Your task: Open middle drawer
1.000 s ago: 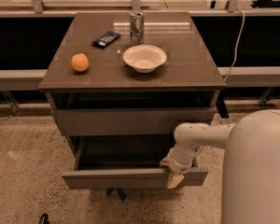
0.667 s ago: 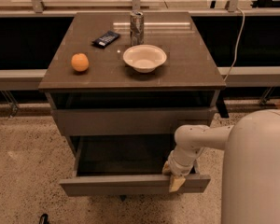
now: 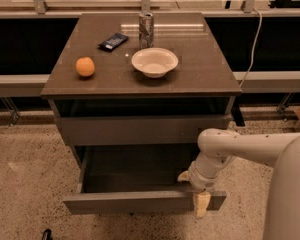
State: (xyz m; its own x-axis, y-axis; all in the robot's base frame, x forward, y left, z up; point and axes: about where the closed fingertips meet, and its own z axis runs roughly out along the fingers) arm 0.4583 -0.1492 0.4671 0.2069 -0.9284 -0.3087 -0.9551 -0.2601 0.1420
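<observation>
The robot's gripper is holding the wide drawer at the front panel's end (image 3: 216, 198), so it should open, rise clear and pull from inside, behind the panel nearer its middle (image 3: 171, 188).
The middle drawer (image 3: 135, 202) is a plain grey handleless drawer. It stands pulled well out of the cabinet, and its wide shallow box is open to view. My gripper (image 3: 193, 190) is at the right end of its front panel. One cream fingertip (image 3: 202, 205) hangs over the outside of the panel and the other (image 3: 184, 176) is inside the drawer, so the fingers straddle the panel's top edge. My white arm (image 3: 240, 146) reaches in from the right.
Another grey drawer front (image 3: 140, 129) above is shut. The cabinet top (image 3: 205, 69) holds an orange (image 3: 85, 66), a white bowl (image 3: 155, 62), a can (image 3: 146, 23) and a black packet (image 3: 113, 41). A cable (image 3: 250, 49) hangs at the right. Speckled floor surrounds the cabinet.
The middle drawer has slid further out towards the camera, with my gripper moving along on its front panel.
</observation>
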